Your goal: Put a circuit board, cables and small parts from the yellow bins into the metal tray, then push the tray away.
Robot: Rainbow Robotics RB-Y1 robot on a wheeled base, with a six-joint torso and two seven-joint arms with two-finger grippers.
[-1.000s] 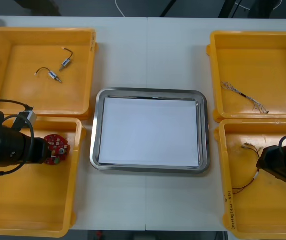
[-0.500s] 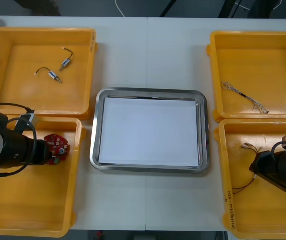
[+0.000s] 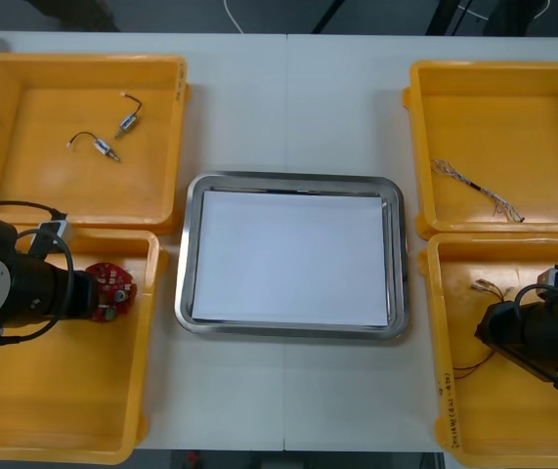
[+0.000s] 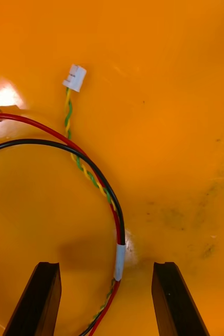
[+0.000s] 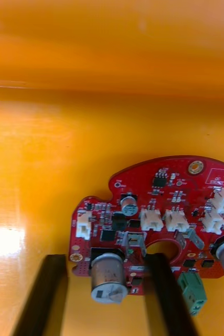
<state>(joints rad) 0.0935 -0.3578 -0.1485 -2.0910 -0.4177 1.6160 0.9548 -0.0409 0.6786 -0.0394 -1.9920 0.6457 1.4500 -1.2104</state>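
A white sleeve [image 4: 119, 262] holds the arcing wires together, so the cable [image 4: 110, 190] will come up as one bundle and mostly hold its curve when the robot lifts it.
A round red circuit board [image 3: 114, 286] lies in the near left yellow bin [image 3: 64, 420]. My left gripper [image 3: 93, 293] is low over it. In the left wrist view its fingers [image 5: 49, 294] are closing on the circuit board [image 5: 159, 205], one at the board's outer edge and one at its centre hole, with a metal cylinder part between them. My right gripper [image 3: 489, 332] hangs low in the near right yellow bin [image 3: 513, 440]. It is open [image 4: 106, 268] and straddles a red, black and yellow cable [image 4: 117, 210] with a white plug [image 4: 74, 77].
The metal tray [image 3: 293, 179], white inside, sits between the bins. The far left bin [image 3: 24, 195] holds two small metal parts [image 3: 127, 122] with short wires. The far right bin [image 3: 552, 98] holds a thin twisted cable [image 3: 474, 186].
My left gripper's fingers have closed in on the circuit board. My right gripper has moved left and lower in its bin, over the cable.
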